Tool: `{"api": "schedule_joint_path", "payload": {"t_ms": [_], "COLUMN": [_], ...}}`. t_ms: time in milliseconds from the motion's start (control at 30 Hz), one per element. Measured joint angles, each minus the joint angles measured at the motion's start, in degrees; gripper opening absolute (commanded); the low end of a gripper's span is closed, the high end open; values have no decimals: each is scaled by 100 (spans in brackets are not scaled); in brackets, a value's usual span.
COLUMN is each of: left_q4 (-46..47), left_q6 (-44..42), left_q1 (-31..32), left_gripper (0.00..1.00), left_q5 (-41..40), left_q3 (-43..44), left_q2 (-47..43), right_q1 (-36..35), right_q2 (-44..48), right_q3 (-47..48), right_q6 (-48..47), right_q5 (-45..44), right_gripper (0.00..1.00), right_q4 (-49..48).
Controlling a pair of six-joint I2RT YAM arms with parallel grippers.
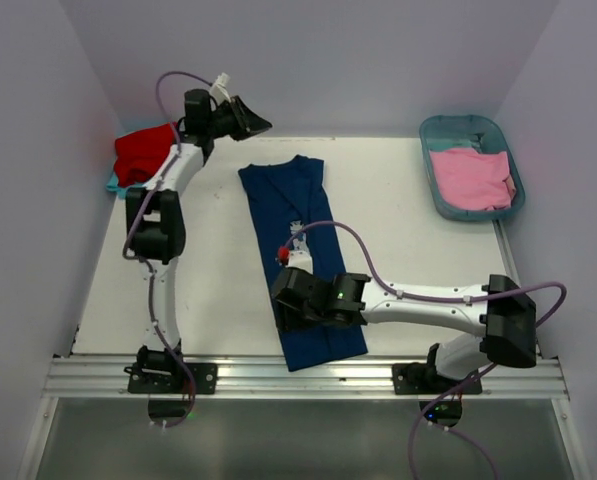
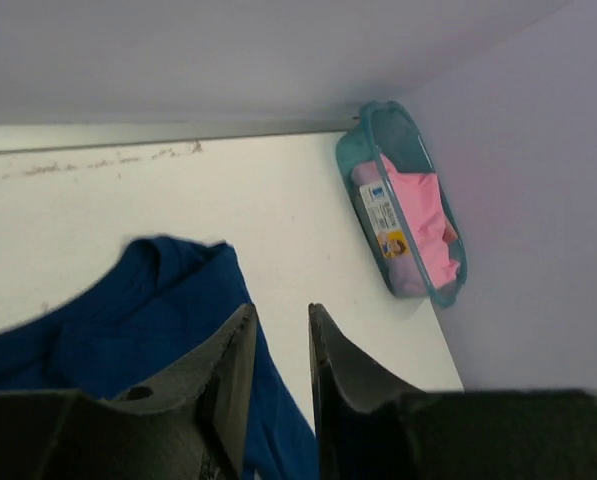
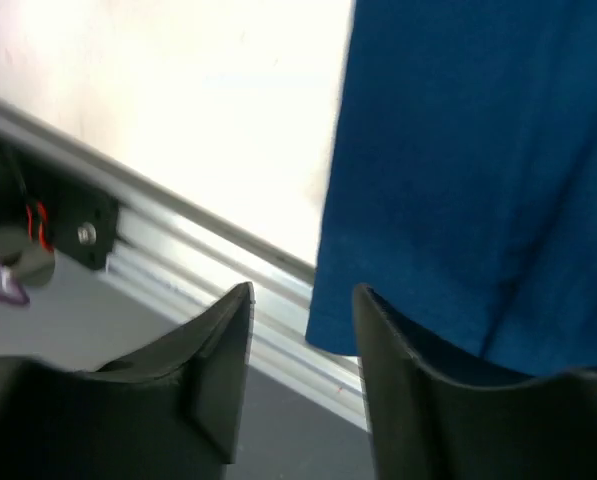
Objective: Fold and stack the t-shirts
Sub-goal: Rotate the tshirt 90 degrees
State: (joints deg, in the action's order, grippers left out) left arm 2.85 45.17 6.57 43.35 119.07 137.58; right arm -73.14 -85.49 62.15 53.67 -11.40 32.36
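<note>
A raised fold (image 3: 540, 250) shows along the overlapping layers of the navy blue t-shirt. My right gripper needs to flatten the layers (image 3: 493, 335) near the t-shirt's hem before I fold the t-shirt up.
A navy blue t-shirt (image 1: 296, 255) lies folded into a long strip down the middle of the table, its hem at the near edge. My left gripper (image 1: 262, 125) hovers over the strip's far collar end; in the left wrist view the left gripper (image 2: 280, 310) is slightly open with nothing between the fingers, and the navy cloth (image 2: 118, 325) lies below. My right gripper (image 1: 283, 305) is over the strip's near left edge; in the right wrist view it (image 3: 303, 290) stands open and empty beside the hem (image 3: 458, 180). A red t-shirt (image 1: 143, 150) rests on a teal one (image 1: 112, 185) at the far left.
A teal oval tub (image 1: 433, 190) at the far right holds a pink t-shirt (image 1: 470, 178), also visible as tub (image 2: 350, 160) and pink cloth (image 2: 430, 222). A metal rail (image 1: 308, 378) runs along the near table edge. White walls enclose three sides.
</note>
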Motion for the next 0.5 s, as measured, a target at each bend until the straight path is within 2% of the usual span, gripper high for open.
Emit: {"api": "schedule_joint_path", "payload": {"t_ms": [33,67,167,200,333,400,500], "left_q4": [-81,-186,-238,-251,-269,-476,-1110], "left_q6": [-216,-323,-767,-868,-1163,-1257,-1364], "left_q1": [-68,-131,-232,-229,-66,105,483], "left_gripper": [36,41,52,56,64,64,64], "left_q5": [-210,-275,-756,-863,-1283,-1506,-1912], "left_q3": [-616,-922,-2531,-3023,-4927,-5600,-6358], "left_q2": [-787,-1193,-3152,-3764,-5812,-6398,-7001], "right_q1": [4,7,184,310,1113,1513,1663], "right_q2": [26,42,83,129,577,942,1355], "right_q3": [146,315,664,673,245,-144,-557], "right_q6": [-2,-24,48,61,61,57,55], "right_q5": [-179,-413,-1117,-1261,-1320,-1311,-1235], "right_gripper": [64,67,71,71,72,70,60], "right_q4": [184,417,1121,1274,1364,1307,1250]}}
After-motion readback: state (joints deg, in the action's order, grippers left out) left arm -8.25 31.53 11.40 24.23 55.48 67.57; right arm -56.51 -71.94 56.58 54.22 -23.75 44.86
